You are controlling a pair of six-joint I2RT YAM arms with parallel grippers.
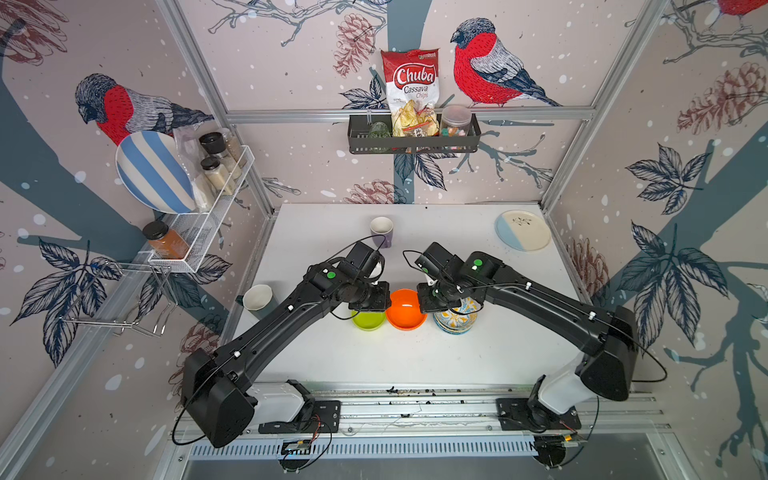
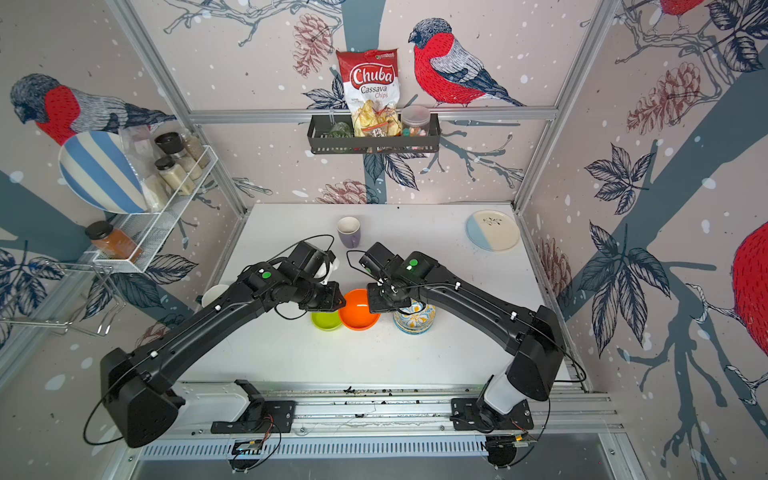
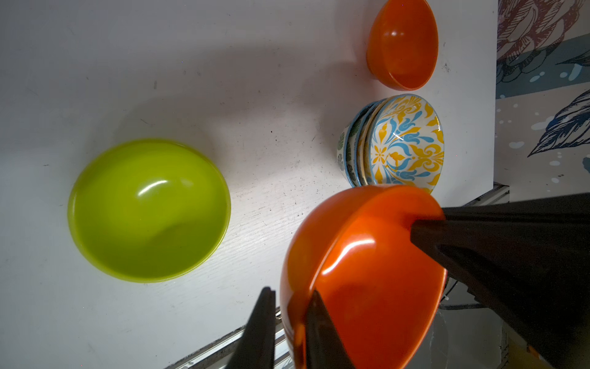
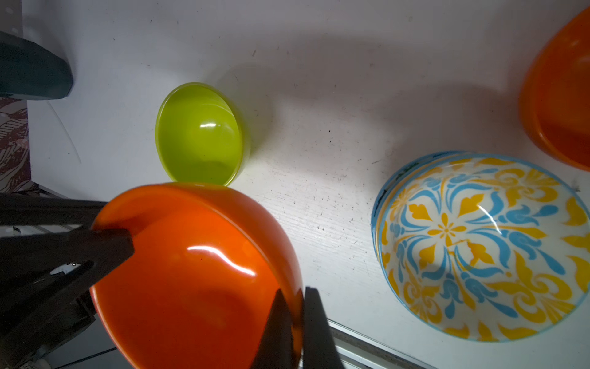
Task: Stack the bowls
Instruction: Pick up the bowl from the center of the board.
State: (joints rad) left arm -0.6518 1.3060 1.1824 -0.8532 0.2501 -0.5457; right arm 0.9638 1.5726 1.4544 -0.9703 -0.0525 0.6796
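Observation:
My right gripper should pass the orange bowl over and go to the second orange bowl (image 4: pixel 566 95), because the lime green bowl (image 1: pixel 368 321) is by my left gripper.
A glossy orange bowl (image 1: pixel 406 309) hangs between both grippers, with the lime green bowl (image 1: pixel 368 321) on one side and a stack of patterned bowls (image 1: pixel 456 322) on the other. My right gripper (image 4: pixel 296 289) is shut on the bowl's rim. At the opposite rim my left gripper (image 3: pixel 292 290) straddles the wall, one finger inside and the outer finger a sliver away from it. The stack has a yellow/blue floral bowl (image 3: pixel 405 143) on top and green-leaf print bowls (image 3: pixel 344 150) below. A second orange bowl (image 3: pixel 402 44) sits beyond the stack, hidden under the right arm in both top views.
A purple mug (image 1: pixel 381 230) stands at the back middle and a cream-and-blue plate (image 1: pixel 523 230) at the back right corner. A dark green mug with a white inside (image 1: pixel 258 297) sits at the table's left edge beside the left arm. Wire racks hang on the left and back walls.

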